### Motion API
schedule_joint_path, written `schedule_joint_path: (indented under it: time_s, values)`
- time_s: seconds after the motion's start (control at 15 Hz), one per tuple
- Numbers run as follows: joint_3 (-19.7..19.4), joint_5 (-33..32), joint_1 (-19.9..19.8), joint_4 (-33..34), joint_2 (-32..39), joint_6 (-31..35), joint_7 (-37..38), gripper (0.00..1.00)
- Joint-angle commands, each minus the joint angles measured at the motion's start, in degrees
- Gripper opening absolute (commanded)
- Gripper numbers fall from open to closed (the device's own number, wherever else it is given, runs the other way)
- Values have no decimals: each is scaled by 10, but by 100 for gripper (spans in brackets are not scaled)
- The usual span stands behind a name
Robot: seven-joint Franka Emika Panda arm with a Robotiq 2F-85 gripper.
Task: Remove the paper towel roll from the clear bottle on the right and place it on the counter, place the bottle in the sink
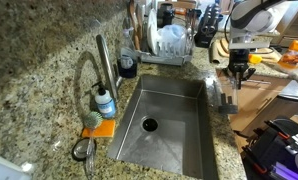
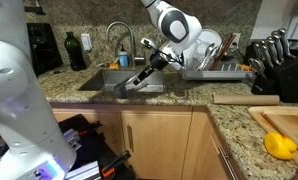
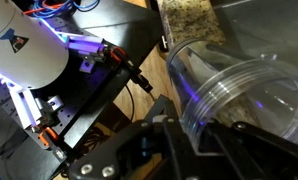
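Observation:
The clear bottle is hanging above the part of the counter outside the sink's rim. Next, my gripper turns toward the sink, goes across the sink's rim and lowers the bottle into the sink.
My gripper is shut on the clear bottle, which hangs tilted, neck end upward. In an exterior view the bottle is over the counter strip at the sink's right rim. In the wrist view the ribbed see-through bottle fills the space between my jaws. The steel sink shows in both exterior views, its dark drain hole in only one. The speckled granite counter surrounds it. No plump white paper towel roll is in view.
A slim tan tube lies on the counter. A dish rack with dishes stands behind the sink. There is also a faucet, a blue-labelled bottle, an orange sponge, a knife block and a yellow fruit.

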Motion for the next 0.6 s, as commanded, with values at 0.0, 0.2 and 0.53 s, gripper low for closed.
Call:
schedule_joint_path:
  time_s: [0.0,0.2,0.53]
  values:
    - [22,-46,35,16,73,36,-38,4]
    - [31,-23,37,55,81,28,-131,4]
    - [-10,53,-33,111,30,-69,-238,4]
